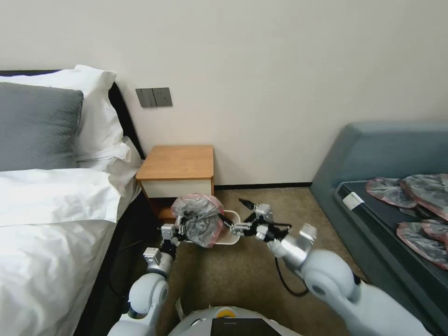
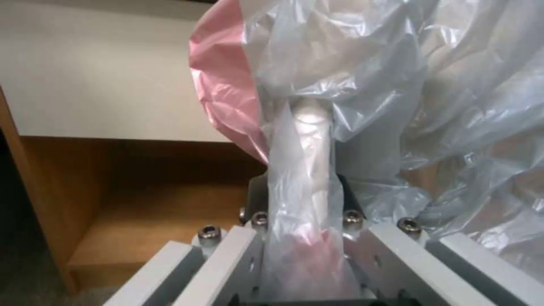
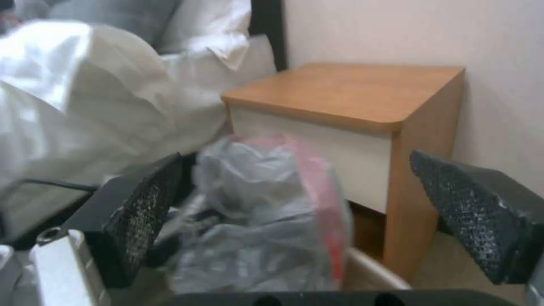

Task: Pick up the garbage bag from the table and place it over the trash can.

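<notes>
The garbage bag's pink rim (image 1: pixel 213 199) hangs loosely around bunched plastic, so the garbage bag will open and droop into the trash can when I pull the pink rim.
The garbage bag (image 1: pixel 199 223), crinkly grey plastic with a pink-red rim, hangs bunched over the left part of the cream trash can (image 1: pixel 232 238), on the carpet in front of the table (image 1: pixel 177 162). My left gripper (image 1: pixel 179 227) is shut on the bag's left side; the left wrist view shows plastic (image 2: pixel 363 85) pinched and draped over my left gripper (image 2: pixel 310 117). My right gripper (image 1: pixel 236 211) stands open just right of the bag, above the can. In the right wrist view the bag (image 3: pixel 261 221) lies beyond my right gripper (image 3: pixel 306 212), with the can's rim (image 3: pixel 374 267) below and the table (image 3: pixel 351 91) behind.
A bed with white linen (image 1: pixel 51 210) fills the left, close to my left arm. The grey-blue sofa (image 1: pixel 387 154) on the right carries several flattened grey-pink bags (image 1: pixel 420 205). Open carpet (image 1: pixel 233 275) lies between them. A black cable (image 1: pixel 284 280) loops below my right wrist.
</notes>
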